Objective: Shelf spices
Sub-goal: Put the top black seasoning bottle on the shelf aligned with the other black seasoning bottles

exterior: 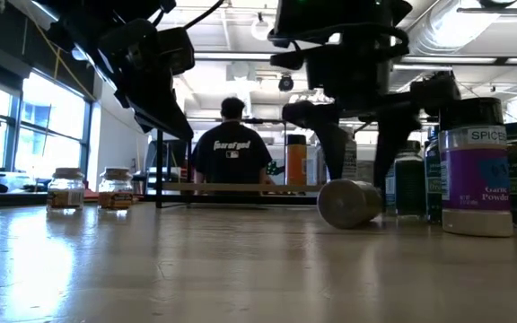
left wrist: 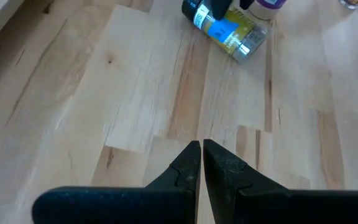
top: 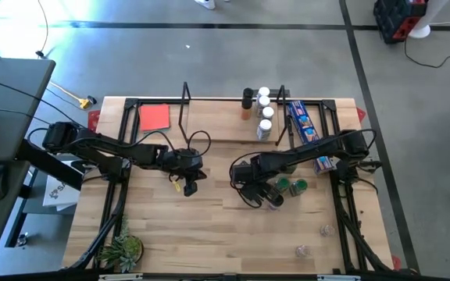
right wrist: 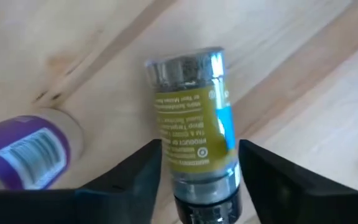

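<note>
My right gripper needs to pick up the jar, as the spice jar lies on its side. It should then hand the jar's base to my left gripper and grip the black lid end-on.
A spice jar with a yellow-green and blue label lies on its side on the table, seen also in the low view and in the left wrist view. My right gripper points down over it, open, one finger on each side of the jar's lower body. A purple-labelled jar and green-lidded jars stand beside it. The shelf stands at the far middle with several jars on its right part. My left gripper hangs shut above bare wood.
A red card lies left of the shelf and a long blue packet right of it. A small plant stands at the near left. Two small jars sit near right. A person sits beyond the table.
</note>
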Motion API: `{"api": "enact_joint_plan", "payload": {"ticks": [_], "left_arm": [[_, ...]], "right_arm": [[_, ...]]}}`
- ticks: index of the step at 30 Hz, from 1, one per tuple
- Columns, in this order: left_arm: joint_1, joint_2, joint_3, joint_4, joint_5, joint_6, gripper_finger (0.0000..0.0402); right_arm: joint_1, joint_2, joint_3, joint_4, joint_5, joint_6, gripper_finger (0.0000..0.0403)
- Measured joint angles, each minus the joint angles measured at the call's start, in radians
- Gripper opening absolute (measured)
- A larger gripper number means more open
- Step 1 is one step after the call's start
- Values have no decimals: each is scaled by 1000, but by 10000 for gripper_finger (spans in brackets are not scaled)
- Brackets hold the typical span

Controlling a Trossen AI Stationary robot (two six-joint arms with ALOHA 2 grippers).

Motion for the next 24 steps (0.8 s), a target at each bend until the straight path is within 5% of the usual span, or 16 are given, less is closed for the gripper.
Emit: {"api": "enact_joint_plan", "payload": {"ticks": [9,15,24], "left_arm": [[-3,0,0,0,1,-5,15],[-15,0,0,-12,4,-6,15],[-40,0,0,-38,0,-9,15]], "right_arm": [[2,20,93,-11,66,31,178],[-3,9,175,-22,42,57,229],[-32,13,82,-44,27,56,315]]}}
